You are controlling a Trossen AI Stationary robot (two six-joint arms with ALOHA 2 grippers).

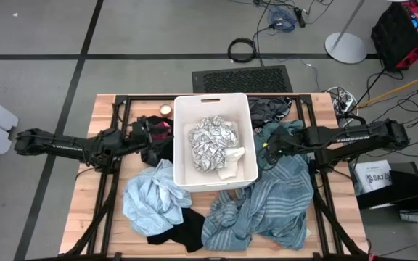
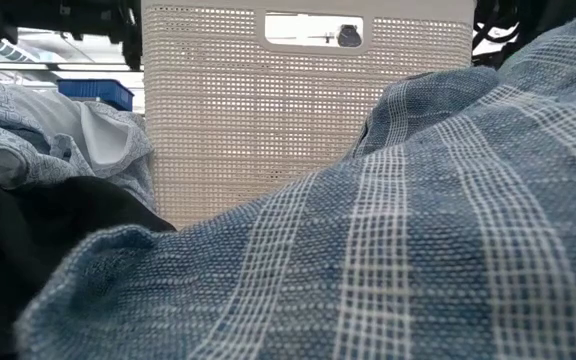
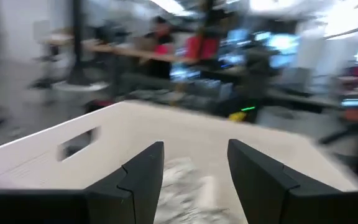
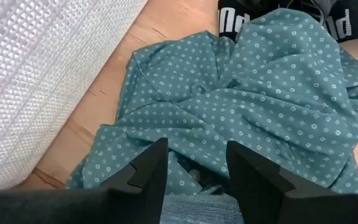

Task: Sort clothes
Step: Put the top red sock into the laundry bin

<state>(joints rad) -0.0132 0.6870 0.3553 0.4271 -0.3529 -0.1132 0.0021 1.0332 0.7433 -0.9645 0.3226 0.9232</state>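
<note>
The magenta garment (image 1: 168, 125) is on top of the black cloth (image 1: 165, 148), so I should keep turning my open left gripper down until its fingers close around the magenta garment.
A white bin (image 1: 251, 168) stands mid-table with a white patterned garment (image 1: 210, 141) inside. Around it lie clothes: a light blue one (image 1: 151, 196), a black one (image 1: 176, 232), a large teal-grey striped one (image 1: 271, 206), a teal dotted one (image 4: 247, 106), a dark grey one (image 1: 271, 109) and a small magenta one (image 1: 163, 130). My left gripper (image 3: 194, 180) is open and level at the bin's left wall (image 3: 48, 155), with nothing between its fingers. My right gripper (image 4: 197, 177) is open and points down over the teal dotted garment, right of the bin.
A black garment with white lettering (image 4: 291, 18) lies beyond the dotted one. The striped garment (image 2: 418, 230) fills the low view's front, hiding much of the bin (image 2: 308, 110). Bare wood (image 1: 93, 217) shows at the near left. A small round object (image 1: 165, 110) sits by the bin's far-left corner.
</note>
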